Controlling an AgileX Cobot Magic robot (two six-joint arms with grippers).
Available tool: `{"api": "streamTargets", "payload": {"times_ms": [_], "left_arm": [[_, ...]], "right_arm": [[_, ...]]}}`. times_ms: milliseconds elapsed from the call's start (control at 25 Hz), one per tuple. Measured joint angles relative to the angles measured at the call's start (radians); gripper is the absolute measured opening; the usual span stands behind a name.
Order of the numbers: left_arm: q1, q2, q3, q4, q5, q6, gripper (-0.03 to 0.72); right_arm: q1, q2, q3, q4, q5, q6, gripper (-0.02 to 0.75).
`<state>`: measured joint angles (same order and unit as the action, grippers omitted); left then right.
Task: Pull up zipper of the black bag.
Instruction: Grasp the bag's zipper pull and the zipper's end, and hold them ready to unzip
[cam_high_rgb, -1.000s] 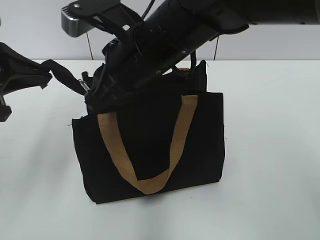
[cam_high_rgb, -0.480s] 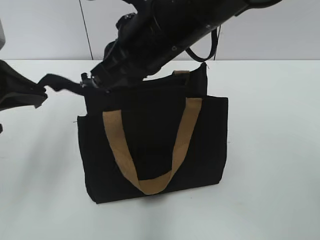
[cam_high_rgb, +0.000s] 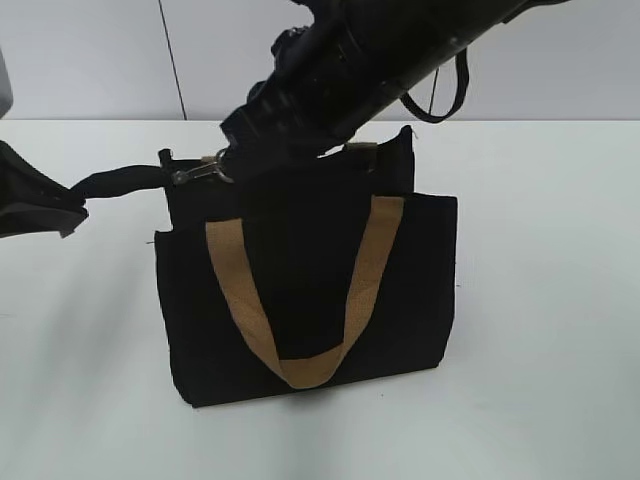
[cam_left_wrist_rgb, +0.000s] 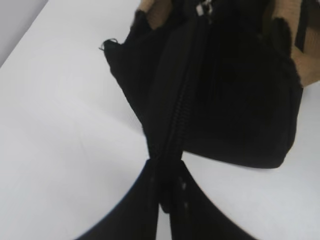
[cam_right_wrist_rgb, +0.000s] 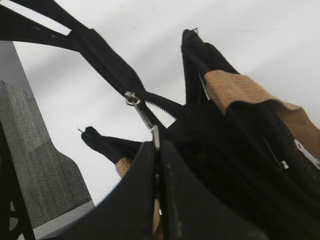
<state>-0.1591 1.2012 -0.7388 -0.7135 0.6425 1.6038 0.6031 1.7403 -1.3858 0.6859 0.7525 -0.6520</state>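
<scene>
My right gripper is pulling, and the zipper tail (cam_high_rgb: 130, 180) is tight from my left gripper to the pull tab. My right gripper goes on pulling before it lets go at the bag's far corner (cam_high_rgb: 400, 162).
The black bag (cam_high_rgb: 300, 290) stands upright on the white table, its tan strap handle (cam_high_rgb: 310, 300) hanging down the front. My left gripper (cam_high_rgb: 70, 205) is shut on the black zipper tail at the bag's left end and holds it taut; in the left wrist view the zipper (cam_left_wrist_rgb: 182, 95) runs from my left gripper (cam_left_wrist_rgb: 165, 172) to the black bag (cam_left_wrist_rgb: 240, 100). My right gripper (cam_high_rgb: 235, 165) reaches across the bag top and is shut on the silver pull tab (cam_high_rgb: 200, 173). The right wrist view shows the pull tab (cam_right_wrist_rgb: 142, 115) caught between my right gripper's fingers (cam_right_wrist_rgb: 157, 150).
The white table (cam_high_rgb: 540, 300) spreads around the bag. A pale wall with a dark vertical seam (cam_high_rgb: 172, 60) stands behind. Grey carpeted (cam_right_wrist_rgb: 35, 170) floor, past the table's edge, shows at the left of the right wrist view.
My right gripper has moved right along the bag top with the pull tab. The left gripper still holds the zipper tail, now stretched straighter. The bag shifted slightly.
</scene>
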Motion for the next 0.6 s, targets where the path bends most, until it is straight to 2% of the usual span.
{"api": "streamTargets", "payload": {"times_ms": [280, 600], "left_arm": [[-0.006, 0.0, 0.0, 0.005, 0.013, -0.016, 0.017], [-0.005, 0.0, 0.0, 0.046, 0.014, -0.022, 0.017]], "right_arm": [[-0.105, -0.033, 0.0, -0.027, 0.067, 0.051, -0.001], [-0.213, -0.054, 0.0, -0.182, 0.185, 0.11, -0.001]]}}
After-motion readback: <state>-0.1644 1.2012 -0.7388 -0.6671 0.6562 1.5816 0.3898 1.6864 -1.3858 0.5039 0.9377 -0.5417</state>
